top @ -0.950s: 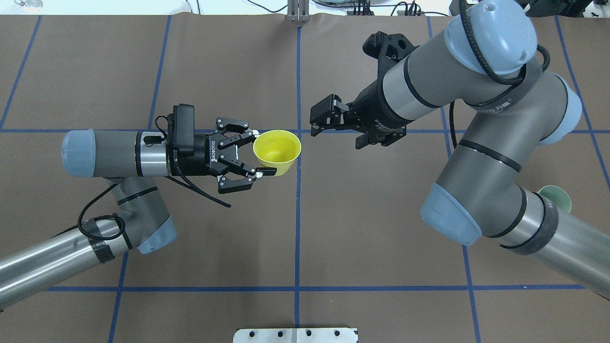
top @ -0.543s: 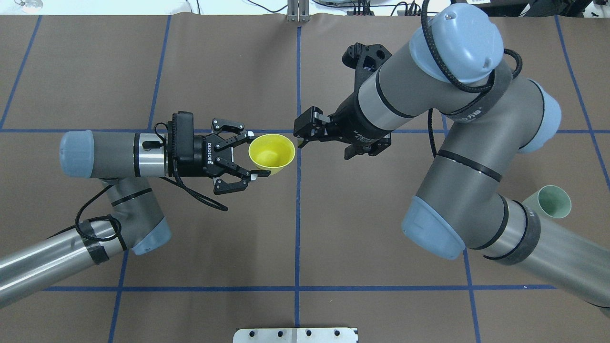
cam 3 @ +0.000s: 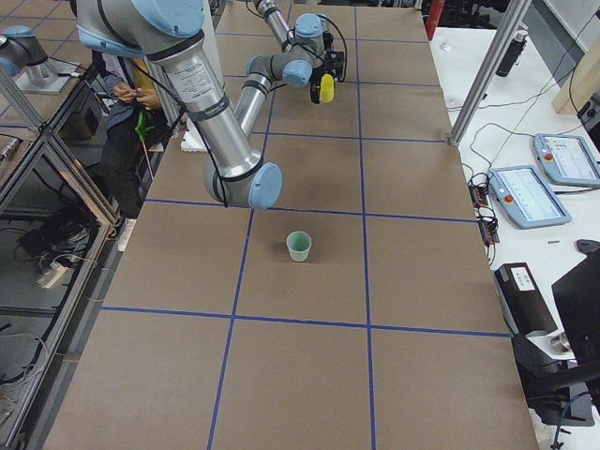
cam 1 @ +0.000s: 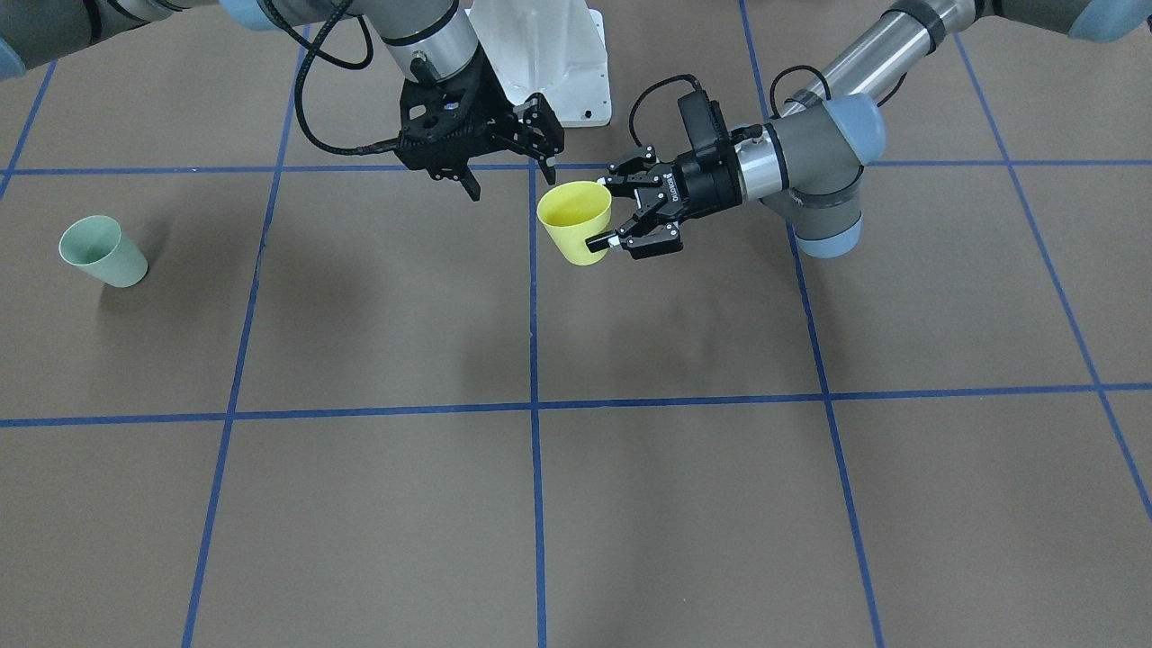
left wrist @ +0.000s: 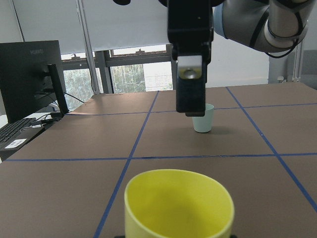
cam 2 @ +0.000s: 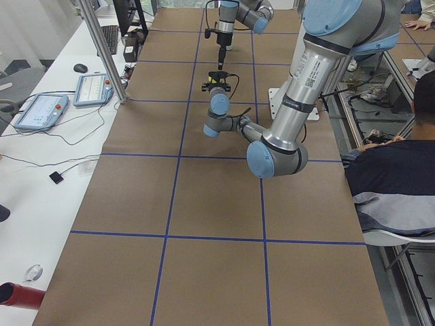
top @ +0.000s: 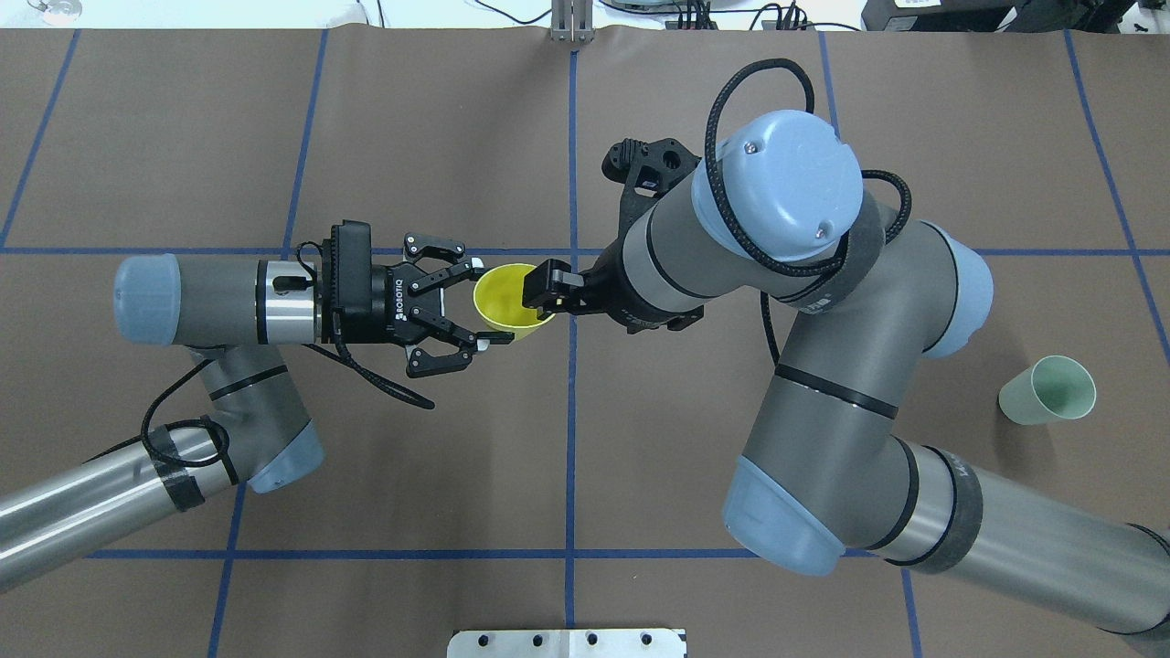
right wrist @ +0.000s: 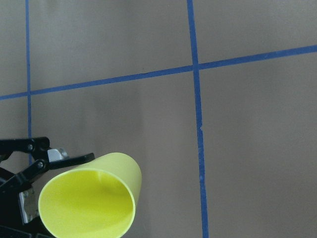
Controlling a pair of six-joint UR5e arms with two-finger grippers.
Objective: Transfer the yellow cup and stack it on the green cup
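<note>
The yellow cup (cam 1: 575, 223) tapers and the green cup's opening (cam 1: 91, 239) gapes, so the yellow cup will sink in almost to its rim when I lower it.
My left gripper (top: 492, 303) is shut on the yellow cup (top: 505, 298) and holds it upright by its side, above the table's middle. The cup also shows in the front view (cam 1: 576, 222) and in both wrist views (left wrist: 178, 206) (right wrist: 91, 198). My right gripper (top: 556, 298) points down, open and empty, just beside the cup's rim on the side away from my left gripper; one of its fingers (left wrist: 190, 74) hangs behind the cup. The green cup (top: 1049, 391) stands upright far to my right, also in the front view (cam 1: 101, 253).
Blue tape lines grid the brown table. A metal plate (top: 567, 642) sits at the near edge and the white robot base (cam 1: 549, 63) at the table's robot side. A seated person (cam 2: 397, 170) is beside the table.
My right arm has swung left, bringing its gripper from a gap away to right beside the yellow cup's rim. The left gripper and cup shifted slightly left. The green cup is now uncovered.
</note>
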